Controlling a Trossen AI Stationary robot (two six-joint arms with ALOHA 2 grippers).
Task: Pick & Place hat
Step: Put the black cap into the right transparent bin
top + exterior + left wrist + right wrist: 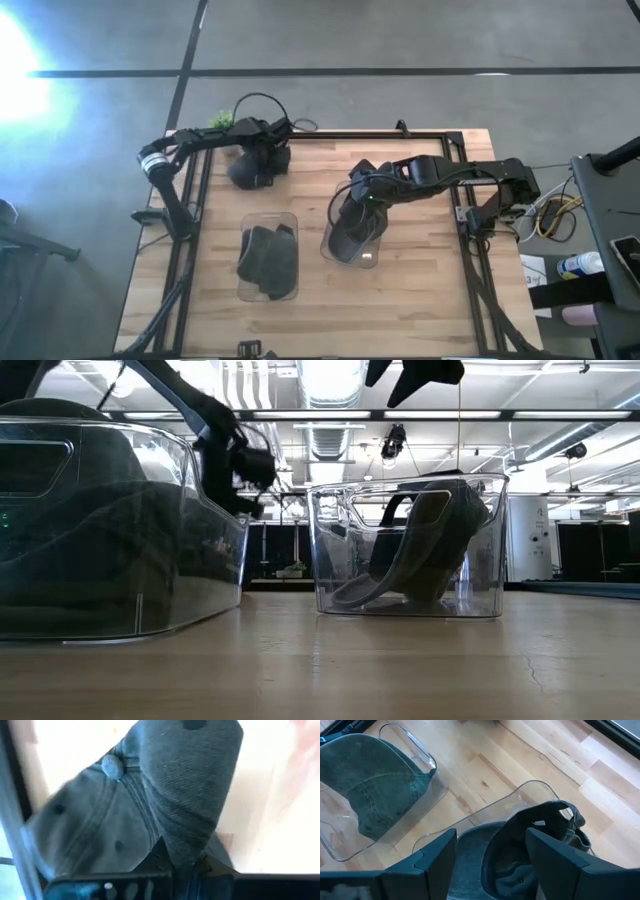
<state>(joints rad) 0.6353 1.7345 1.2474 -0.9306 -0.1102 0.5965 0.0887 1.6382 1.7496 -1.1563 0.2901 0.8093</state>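
My left gripper continues to bring the cap over until my right gripper closes on it, because my left fingers pinch the cap's top [185, 805] and my right gripper hangs open.
A dark grey cap [252, 165] sits by the table's far left edge, with my left gripper [264, 148] shut on it; the left wrist view shows its crown and top button [112, 766]. My right gripper [491, 836] hangs open above the right clear bin [350, 240]. That bin holds a second cap [540, 827], slumped against the bin's wall [420, 550]. The fingers stand over the cap and touch nothing. A third cap [268, 258] lies in the left clear bin [270, 222]. My left gripper pinches a raised fold of the cap's crown cloth [186, 837] between its two fingers [161, 854], close to the top button. It comes from above, slanting in from the table's left. I cannot tell whether the cap's lower part rests on the table.
The two clear bins stand side by side in the table's middle and near part. A black frame rail [400, 135] runs along the far edge and down both sides. Cables [552, 215] and equipment sit off the right edge. Bare wood [420, 290] lies right of the bins.
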